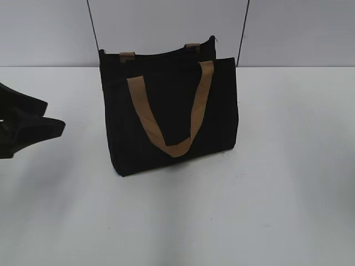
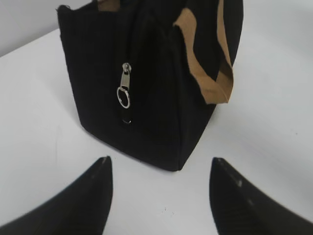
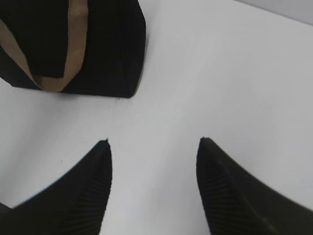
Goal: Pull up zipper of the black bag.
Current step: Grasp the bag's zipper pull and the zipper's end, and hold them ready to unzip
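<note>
I expect the zip track [image 2: 125, 108] to swing away from the bag when I lift it, since the track hangs past the silver slider to a loose tip [image 2: 126, 121].
The black bag [image 1: 166, 111] stands upright on the white table, with tan strap handles [image 1: 172, 147]. In the left wrist view the bag's end face [image 2: 98, 78] shows the zipper [image 2: 125, 88]: a small silver slider with a round ring pull, partway up a black track. My left gripper [image 2: 161, 166] is open and empty, a little short of that end of the bag; it shows at the left edge of the exterior view [image 1: 52, 119]. My right gripper [image 3: 154, 142] is open and empty, off the bag's other corner [image 3: 132, 73]. It is out of the exterior view.
The white table [image 1: 266, 194] spreads around the bag. A pale wall [image 1: 50, 27] rises behind it, with two thin dark cables [image 1: 94, 25] hanging down behind the bag.
</note>
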### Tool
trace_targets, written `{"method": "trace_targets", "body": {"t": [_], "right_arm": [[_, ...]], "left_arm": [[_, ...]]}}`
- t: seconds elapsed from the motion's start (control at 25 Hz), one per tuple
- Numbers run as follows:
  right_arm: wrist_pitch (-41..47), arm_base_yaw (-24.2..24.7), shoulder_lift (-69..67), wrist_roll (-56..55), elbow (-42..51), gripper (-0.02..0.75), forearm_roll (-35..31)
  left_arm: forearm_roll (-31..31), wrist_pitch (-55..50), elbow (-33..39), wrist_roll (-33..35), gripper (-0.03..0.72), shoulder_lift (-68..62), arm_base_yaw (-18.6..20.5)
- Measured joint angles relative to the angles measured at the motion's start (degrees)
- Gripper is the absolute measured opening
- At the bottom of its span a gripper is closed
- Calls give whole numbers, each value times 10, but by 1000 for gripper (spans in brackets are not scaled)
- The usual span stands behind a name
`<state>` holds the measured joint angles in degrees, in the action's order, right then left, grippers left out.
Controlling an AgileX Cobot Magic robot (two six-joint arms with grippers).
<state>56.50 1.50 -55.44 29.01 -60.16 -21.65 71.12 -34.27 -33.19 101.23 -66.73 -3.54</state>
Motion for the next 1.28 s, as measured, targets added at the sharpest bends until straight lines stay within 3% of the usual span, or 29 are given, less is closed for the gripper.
{"method": "trace_targets", "body": {"t": [0.2, 0.32, 0.76, 1.08, 1.28], "right_arm": [[9, -6, -68, 35, -65, 433, -36], [11, -33, -105, 40, -97, 433, -39], [2, -120, -191, 41, -169, 433, -43], [0, -124, -195, 41, -171, 433, -43], [0, -124, -196, 41, -171, 433, -43]], "left_arm": [[99, -1, -21, 190, 469, -124, 0], [147, -2, -52, 253, 469, -197, 0], [179, -13, -160, 303, 469, -375, -17], [267, 13, -162, 387, 469, -414, -54], [278, 14, -163, 439, 468, -427, -58]]}}
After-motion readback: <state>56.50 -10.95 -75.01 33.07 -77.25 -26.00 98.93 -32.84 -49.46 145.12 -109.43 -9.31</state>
